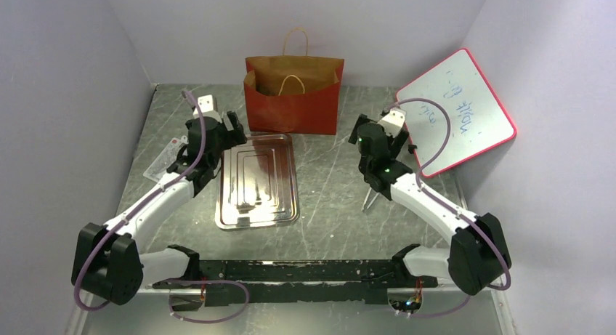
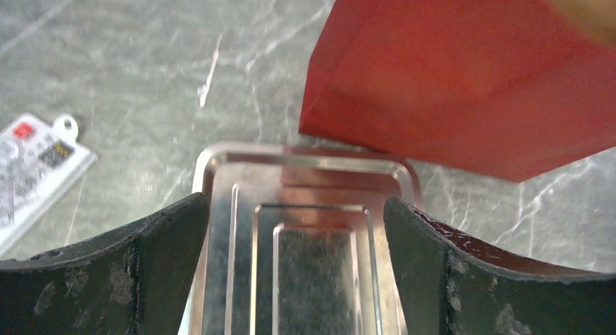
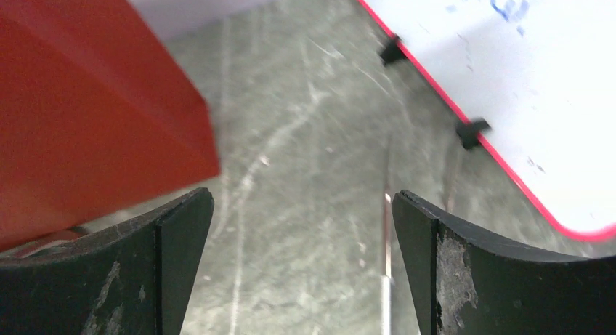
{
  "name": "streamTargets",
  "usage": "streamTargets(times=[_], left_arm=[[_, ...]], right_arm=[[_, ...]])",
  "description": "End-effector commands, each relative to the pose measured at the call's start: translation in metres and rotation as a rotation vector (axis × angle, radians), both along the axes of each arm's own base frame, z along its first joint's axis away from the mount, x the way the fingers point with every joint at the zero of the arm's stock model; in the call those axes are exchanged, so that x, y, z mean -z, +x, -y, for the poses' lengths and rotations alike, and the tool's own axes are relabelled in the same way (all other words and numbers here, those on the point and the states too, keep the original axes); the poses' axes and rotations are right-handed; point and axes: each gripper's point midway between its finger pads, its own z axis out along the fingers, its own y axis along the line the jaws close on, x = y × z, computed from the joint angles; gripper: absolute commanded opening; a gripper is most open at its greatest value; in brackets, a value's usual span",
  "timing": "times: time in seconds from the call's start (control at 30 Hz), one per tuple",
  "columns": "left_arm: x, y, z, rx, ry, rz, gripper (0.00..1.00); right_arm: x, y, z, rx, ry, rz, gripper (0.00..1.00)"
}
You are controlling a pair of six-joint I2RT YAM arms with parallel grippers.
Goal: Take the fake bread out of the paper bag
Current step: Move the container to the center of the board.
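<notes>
The silver tray is under the robot's left gripper at the paper bag's corner (image 1: 251, 129), so the left gripper should first push the tray's long edge (image 1: 221, 191) toward the right gripper.
The rust-red paper bag (image 1: 294, 106) stands upright at the back of the table, its mouth open and its tan handles up. The fake bread is hidden; I see only brown paper inside the bag. My left gripper (image 1: 231, 129) hovers open over the far left part of the silver tray, short of the bag's left corner. In the left wrist view the left gripper (image 2: 298, 226) frames the tray, with the paper bag (image 2: 465, 81) beyond. My right gripper (image 1: 363, 134) is open to the right of the bag. The right gripper (image 3: 301, 219) has bare table between its fingers and the paper bag (image 3: 87, 110) to its left.
A silver metal tray (image 1: 258, 182) (image 2: 305, 175) lies in front of the bag. A red-framed whiteboard (image 1: 461, 110) (image 3: 523, 81) leans at the back right. A flat plastic packet (image 1: 165, 157) (image 2: 36, 168) lies at the left. Two thin rods (image 1: 369, 199) (image 3: 386, 277) rest under the right arm.
</notes>
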Motion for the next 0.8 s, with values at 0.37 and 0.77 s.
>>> streamTargets(times=[0.37,0.77], left_arm=[[0.057,-0.019,-0.011,-0.168,-0.020,-0.321,0.95],[0.126,-0.039,-0.036,-0.268,-0.190,-0.527,0.95]], right_arm=[[0.079,-0.050,0.047,0.247,-0.032,-0.282,1.00],[0.142,-0.075,0.069,0.287,0.029,-0.460,1.00]])
